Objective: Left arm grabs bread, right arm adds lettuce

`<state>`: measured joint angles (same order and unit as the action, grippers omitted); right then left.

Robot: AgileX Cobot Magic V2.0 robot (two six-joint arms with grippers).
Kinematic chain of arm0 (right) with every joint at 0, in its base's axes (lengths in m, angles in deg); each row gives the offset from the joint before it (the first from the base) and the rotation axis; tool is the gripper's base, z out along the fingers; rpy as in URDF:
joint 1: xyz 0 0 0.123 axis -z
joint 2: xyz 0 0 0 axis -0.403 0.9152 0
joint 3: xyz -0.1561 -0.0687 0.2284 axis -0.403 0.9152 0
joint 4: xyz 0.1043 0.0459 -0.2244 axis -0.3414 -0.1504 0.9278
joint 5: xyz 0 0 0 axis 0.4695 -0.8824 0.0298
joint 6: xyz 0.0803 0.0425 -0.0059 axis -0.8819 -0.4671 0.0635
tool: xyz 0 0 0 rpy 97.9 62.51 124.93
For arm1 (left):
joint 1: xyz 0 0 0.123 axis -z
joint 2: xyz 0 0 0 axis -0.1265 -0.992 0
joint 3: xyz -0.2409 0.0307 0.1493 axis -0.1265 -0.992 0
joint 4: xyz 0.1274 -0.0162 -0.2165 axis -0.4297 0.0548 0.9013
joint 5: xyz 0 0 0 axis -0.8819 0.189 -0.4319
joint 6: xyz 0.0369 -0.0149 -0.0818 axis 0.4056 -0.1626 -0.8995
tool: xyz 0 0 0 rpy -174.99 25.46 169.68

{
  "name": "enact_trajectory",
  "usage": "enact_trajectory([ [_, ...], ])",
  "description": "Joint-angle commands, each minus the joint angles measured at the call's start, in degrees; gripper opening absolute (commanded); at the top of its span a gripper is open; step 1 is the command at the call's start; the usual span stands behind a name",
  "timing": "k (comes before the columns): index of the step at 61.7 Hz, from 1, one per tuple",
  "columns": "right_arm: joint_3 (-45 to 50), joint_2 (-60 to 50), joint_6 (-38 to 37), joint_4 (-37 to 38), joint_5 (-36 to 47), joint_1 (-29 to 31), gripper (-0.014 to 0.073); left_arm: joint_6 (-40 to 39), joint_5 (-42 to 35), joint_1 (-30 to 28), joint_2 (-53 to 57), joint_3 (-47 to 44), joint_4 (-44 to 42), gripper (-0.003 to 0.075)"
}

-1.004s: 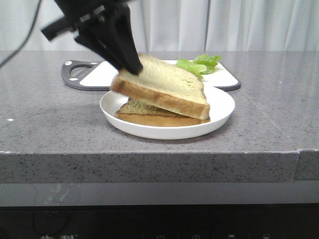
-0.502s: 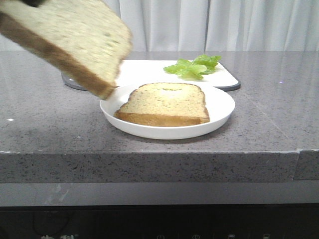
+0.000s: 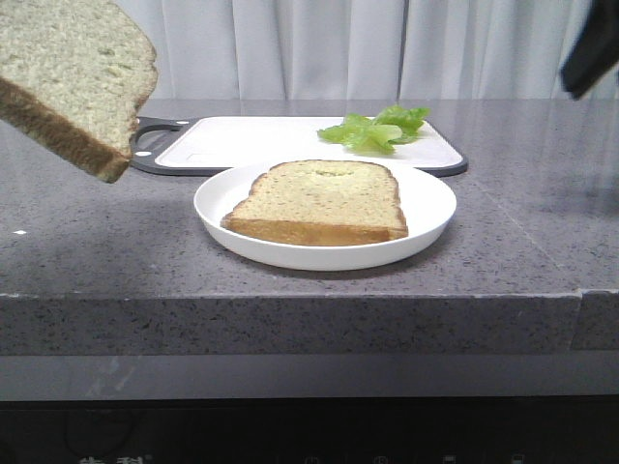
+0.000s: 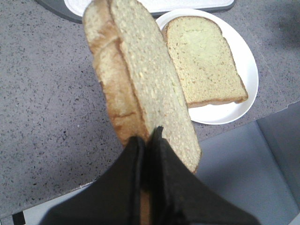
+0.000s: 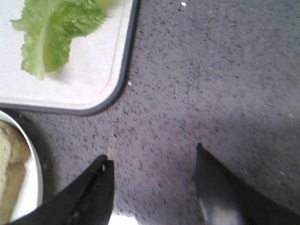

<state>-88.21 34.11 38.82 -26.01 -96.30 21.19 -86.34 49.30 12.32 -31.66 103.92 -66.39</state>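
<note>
The lettuce (image 3: 375, 131) is on the cutting board. My left gripper should keep the bread out of the way while my right gripper first puts the lettuce on the plate's slice (image 3: 324, 198).
The bread (image 3: 68, 87), a thick slice with brown crust, hangs tilted in the air at the upper left of the front view, off the plate. My left gripper (image 4: 147, 136) is shut on the bread's (image 4: 140, 79) edge; the front view does not show the gripper itself. The lettuce (image 3: 377, 128) lies on the white cutting board (image 3: 251, 140) behind the plate. Part of my right arm (image 3: 590, 48) shows at the top right. My right gripper (image 5: 152, 154) is open and empty above the grey counter, just off the board's corner, with the lettuce (image 5: 51, 28) some way ahead.
A thinner bread slice (image 3: 319, 201) lies flat on the white plate (image 3: 426, 222) at the counter's middle. The plate's rim (image 5: 33, 178) is close beside my right gripper's finger. The counter's front edge (image 3: 309, 300) drops off just before the plate.
The left gripper has carried the bread up off the plate and away to the left, uncovering the thinner slice. The right arm has come into view at the top right.
</note>
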Motion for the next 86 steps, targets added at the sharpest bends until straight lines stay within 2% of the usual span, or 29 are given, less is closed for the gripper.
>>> enact_trajectory([
  [1,-6.0,3.5,4.7,-8.6,2.0,0.6,0.0414,-0.1,-4.3,-0.2,0.6,1.5,1.5,-0.0020],
  [11,-15.6,12.9,17.4,-26.5,-3.6,3.2,0.0414,-0.1,-4.8,-0.2,0.6,1.5,1.5,-0.0020],
  [22,-25.7,23.3,26.5,-39.5,-6.5,3.8,0.0414,-0.1,-5.5,-0.2,0.6,1.5,1.5,-0.0020],
  [39,-37.5,35.2,27.1,-42.5,-9.4,3.7,0.0414,-0.1,-5.6,-0.2,0.6,1.5,1.7,-0.0020],
  [64,-44.4,42.0,27.6,-45.1,-11.2,0.2,0.0409,-0.1,-6.3,-0.2,0.6,1.5,1.7,-0.0020],
  [69,-44.5,42.0,27.6,-45.1,-10.2,-0.3,0.0340,-0.1,-6.7,-0.2,0.6,1.5,1.7,-0.0020],
  [78,-44.5,42.0,27.6,-45.1,-9.0,-0.4,0.0127,-0.1,-7.3,-0.2,0.6,1.5,1.7,-0.0020],
  [86,-44.9,42.0,27.6,-45.2,-8.9,-0.4,-0.0020,-0.1,-7.6,-0.2,0.6,1.5,1.7,-0.0020],
])
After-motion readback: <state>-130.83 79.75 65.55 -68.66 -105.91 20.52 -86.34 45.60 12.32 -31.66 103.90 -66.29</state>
